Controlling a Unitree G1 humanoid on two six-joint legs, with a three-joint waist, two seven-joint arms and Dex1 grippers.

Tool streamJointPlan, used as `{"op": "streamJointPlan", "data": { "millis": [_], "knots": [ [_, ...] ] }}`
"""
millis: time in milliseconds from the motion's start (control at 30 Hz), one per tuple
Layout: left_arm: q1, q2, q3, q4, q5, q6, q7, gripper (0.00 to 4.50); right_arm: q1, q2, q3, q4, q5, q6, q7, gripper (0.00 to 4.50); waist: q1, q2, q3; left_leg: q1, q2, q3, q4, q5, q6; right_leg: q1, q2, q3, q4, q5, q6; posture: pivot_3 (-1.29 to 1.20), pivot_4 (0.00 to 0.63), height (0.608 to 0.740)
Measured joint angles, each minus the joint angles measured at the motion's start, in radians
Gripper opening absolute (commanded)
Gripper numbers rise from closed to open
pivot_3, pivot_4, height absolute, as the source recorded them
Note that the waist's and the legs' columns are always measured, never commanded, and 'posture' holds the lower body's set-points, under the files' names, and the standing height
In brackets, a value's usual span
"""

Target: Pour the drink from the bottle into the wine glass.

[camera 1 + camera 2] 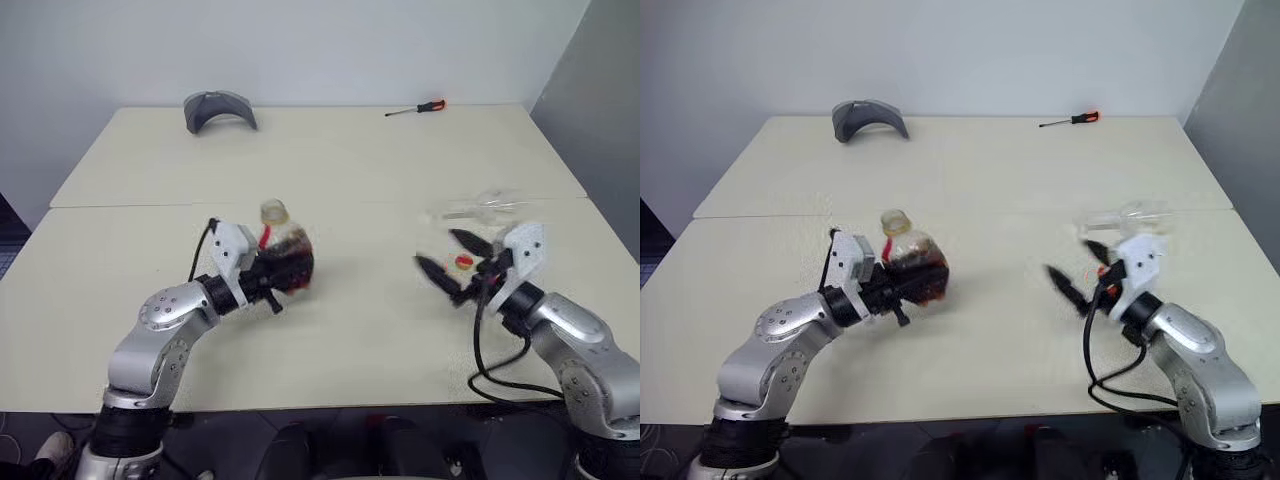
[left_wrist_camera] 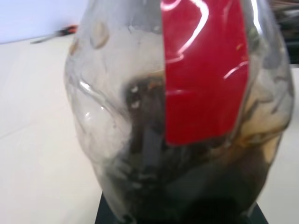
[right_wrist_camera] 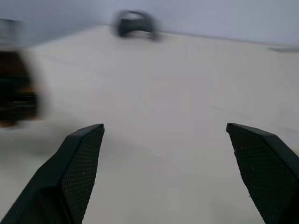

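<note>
The wine glass (image 1: 1144, 217) is lying flat. I should put the bottle down and use my right gripper to stand the wine glass up by its stem (image 1: 1103, 221) before I pour.
My left gripper (image 1: 278, 280) is shut on the bottle (image 1: 287, 258), held just above the table left of centre. The bottle's neck (image 1: 273, 212) points up with no cap on it. The dark drink (image 2: 187, 186) fills the lower body under the red label (image 2: 205, 70). My right gripper (image 1: 435, 248) hangs open to the right, nothing between its fingers (image 3: 79, 158). A small red and yellow cap (image 1: 463, 262) shows by those fingers. The clear wine glass (image 1: 1128, 217) seems to lie on its side just beyond the right gripper.
A grey curved object (image 1: 220, 108) sits at the table's far edge. A red-handled screwdriver (image 1: 418, 108) lies at the back right. A seam (image 1: 150, 204) runs across the cream table. A black cable (image 1: 490, 370) loops by my right arm.
</note>
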Motion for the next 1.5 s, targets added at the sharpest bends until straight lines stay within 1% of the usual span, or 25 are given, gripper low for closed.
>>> {"op": "streamJointPlan", "data": {
  "millis": [67,167,267,367,467,600,733,867,1067,1233,1267,1333,1500],
  "knots": [
    [-0.051,-0.042,0.029,0.068,0.042,-0.026,0.093,0.69,-0.073,-0.003,0.048,0.002,0.045,0.014,0.052,4.46,0.002,-0.002,0.000,-0.001,0.000,-0.001,0.003,0.000,0.000,0.001,0.000,-0.001,0.000,0.000,0.000,0.00,0.150,0.740],
    [-0.103,-0.080,0.050,0.137,0.101,-0.086,0.193,0.69,-0.172,0.030,0.106,0.074,0.051,0.020,0.052,4.46,0.003,-0.003,0.000,-0.002,-0.002,-0.001,0.003,0.000,0.000,0.001,-0.001,-0.001,-0.001,0.000,0.000,0.00,0.150,0.740],
    [-0.132,-0.100,0.080,0.214,0.136,-0.138,0.261,0.69,-0.255,0.127,0.139,0.161,0.042,0.019,-0.002,4.46,0.003,-0.003,0.000,-0.003,-0.002,0.000,0.004,0.002,-0.003,-0.001,-0.002,0.000,-0.001,0.000,0.000,0.00,0.150,0.740],
    [-0.169,-0.087,0.119,0.329,0.172,-0.216,0.304,0.69,-0.317,0.188,0.188,0.230,-0.020,0.005,-0.061,4.46,0.002,-0.003,0.000,-0.003,-0.001,0.000,0.004,0.002,-0.004,-0.001,-0.002,0.000,0.000,0.000,0.000,0.00,0.150,0.740],
    [-0.199,-0.059,0.170,0.473,0.199,-0.308,0.330,0.69,-0.320,0.231,0.245,0.263,-0.075,-0.017,-0.085,4.46,0.002,-0.003,0.000,-0.003,-0.001,0.000,0.004,0.002,-0.004,-0.002,-0.002,0.000,0.000,0.000,0.000,0.00,0.150,0.740],
    [-0.249,-0.062,0.197,0.654,0.215,-0.409,0.356,0.69,-0.319,0.302,0.316,0.287,-0.133,-0.038,-0.126,4.46,0.005,-0.004,-0.001,-0.004,-0.002,0.000,0.005,0.002,-0.004,-0.002,-0.003,-0.001,0.000,0.000,0.000,0.00,0.150,0.740],
    [-0.262,-0.079,0.196,0.758,0.214,-0.470,0.336,0.69,-0.318,0.315,0.330,0.287,-0.161,-0.042,-0.148,4.46,0.008,-0.006,-0.002,-0.004,-0.003,0.000,0.005,0.003,-0.005,-0.002,-0.004,0.000,0.000,0.001,0.001,0.00,0.150,0.740],
    [-0.262,-0.103,0.196,0.804,0.203,-0.499,0.305,0.69,-0.315,0.324,0.329,0.288,-0.175,-0.041,-0.151,4.46,0.005,-0.006,-0.002,-0.004,-0.002,0.000,0.005,0.003,-0.005,-0.002,-0.003,-0.001,0.001,0.001,0.001,0.00,0.150,0.740],
    [-0.244,-0.103,0.204,0.796,0.180,-0.508,0.290,2.63,-0.315,0.327,0.317,0.288,-0.178,-0.040,-0.151,4.50,0.001,-0.006,-0.003,-0.003,-0.002,0.000,0.005,0.002,-0.004,-0.002,-0.003,0.000,0.002,0.001,0.001,0.00,0.150,0.740],
    [-0.149,-0.121,0.218,0.678,0.114,-0.410,0.286,4.23,-0.310,0.321,0.298,0.290,-0.177,-0.041,-0.144,4.50,-0.003,-0.006,-0.003,-0.003,-0.002,0.000,0.004,0.002,-0.004,-0.002,-0.003,0.000,0.003,0.001,0.001,0.00,0.150,0.740],
    [-0.133,-0.120,0.218,0.652,0.110,-0.396,0.287,4.46,-0.310,0.321,0.297,0.291,-0.177,-0.041,-0.142,4.50,-0.003,-0.006,-0.003,-0.003,-0.002,0.000,0.004,0.002,-0.004,-0.002,-0.003,0.000,0.003,0.001,0.001,0.00,0.150,0.740],
    [-0.087,-0.121,0.219,0.575,0.097,-0.363,0.292,4.46,-0.309,0.321,0.295,0.292,-0.177,-0.041,-0.138,4.50,-0.004,-0.006,-0.003,-0.002,-0.002,0.000,0.004,0.001,-0.002,-0.003,-0.003,0.000,0.004,0.001,0.001,0.00,0.150,0.740],
    [0.152,-0.151,0.233,0.256,0.045,-0.231,0.348,4.46,-0.302,0.312,0.289,0.296,-0.177,-0.046,-0.124,4.50,-0.003,-0.006,-0.003,-0.002,-0.001,0.000,0.004,0.001,-0.002,-0.002,-0.003,0.002,0.002,0.001,0.001,0.00,0.150,0.740]
  ]
}}
